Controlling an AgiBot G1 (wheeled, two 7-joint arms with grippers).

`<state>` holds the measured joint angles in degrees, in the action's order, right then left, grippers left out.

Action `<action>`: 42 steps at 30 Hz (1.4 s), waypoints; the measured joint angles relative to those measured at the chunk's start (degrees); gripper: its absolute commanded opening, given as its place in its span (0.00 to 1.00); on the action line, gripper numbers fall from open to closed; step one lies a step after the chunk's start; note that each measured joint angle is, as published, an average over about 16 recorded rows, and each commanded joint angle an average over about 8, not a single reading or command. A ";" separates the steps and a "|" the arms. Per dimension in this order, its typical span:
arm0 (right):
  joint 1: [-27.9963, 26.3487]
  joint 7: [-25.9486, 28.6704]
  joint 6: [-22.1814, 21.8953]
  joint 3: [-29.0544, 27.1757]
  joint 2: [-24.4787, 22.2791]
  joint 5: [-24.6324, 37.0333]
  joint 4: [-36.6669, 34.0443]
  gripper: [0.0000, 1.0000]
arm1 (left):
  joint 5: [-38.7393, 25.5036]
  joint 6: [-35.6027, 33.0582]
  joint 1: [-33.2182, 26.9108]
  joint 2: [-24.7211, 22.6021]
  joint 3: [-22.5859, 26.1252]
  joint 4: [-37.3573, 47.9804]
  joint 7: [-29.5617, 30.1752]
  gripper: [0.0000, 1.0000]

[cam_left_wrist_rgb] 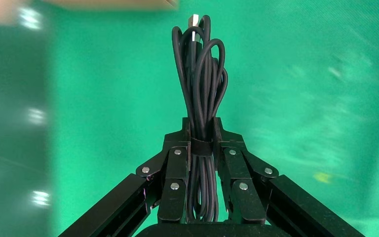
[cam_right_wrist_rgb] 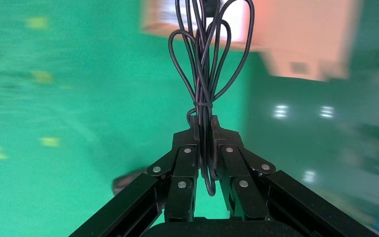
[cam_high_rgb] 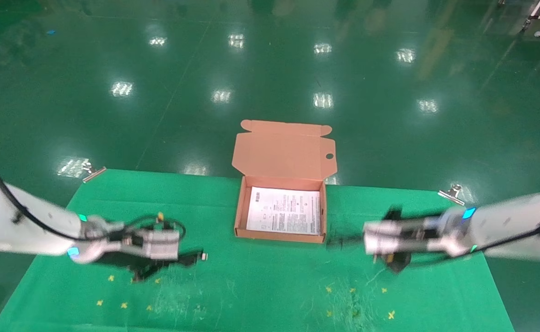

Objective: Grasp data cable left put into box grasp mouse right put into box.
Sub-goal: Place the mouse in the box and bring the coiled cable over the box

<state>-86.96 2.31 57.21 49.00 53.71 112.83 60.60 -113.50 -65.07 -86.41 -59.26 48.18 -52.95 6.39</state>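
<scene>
The data cable and the mouse are on either side of the same narrow box, so the robot's left gripper should wait back while the right gripper lowers the mouse in first.
My left gripper is shut on the data cable, a narrow bundle of black loops bound by a strap; its metal-tipped plug points toward the box. It hangs above the green cloth, left of the box. My right gripper is shut on the mouse's thin looped cord, just right of the box. A dark blurred shape under that gripper looks like the mouse, also seen in the right wrist view. The salmon-orange box stands open at the back centre, a white printed sheet inside.
A green cloth covers the table, with small yellow marks near the front. Metal clips hold the cloth's back corners. The box lid stands up behind the box. Shiny green floor lies beyond.
</scene>
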 measured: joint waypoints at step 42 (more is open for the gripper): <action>-15.57 -17.56 -12.02 -4.32 20.89 -7.43 -24.98 0.00 | -17.38 5.80 -3.94 -2.87 -0.28 -16.19 16.52 0.00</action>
<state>-102.54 -15.25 45.19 44.68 74.60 105.40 35.61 -130.88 -59.26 -90.35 -62.13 47.90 -69.15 22.91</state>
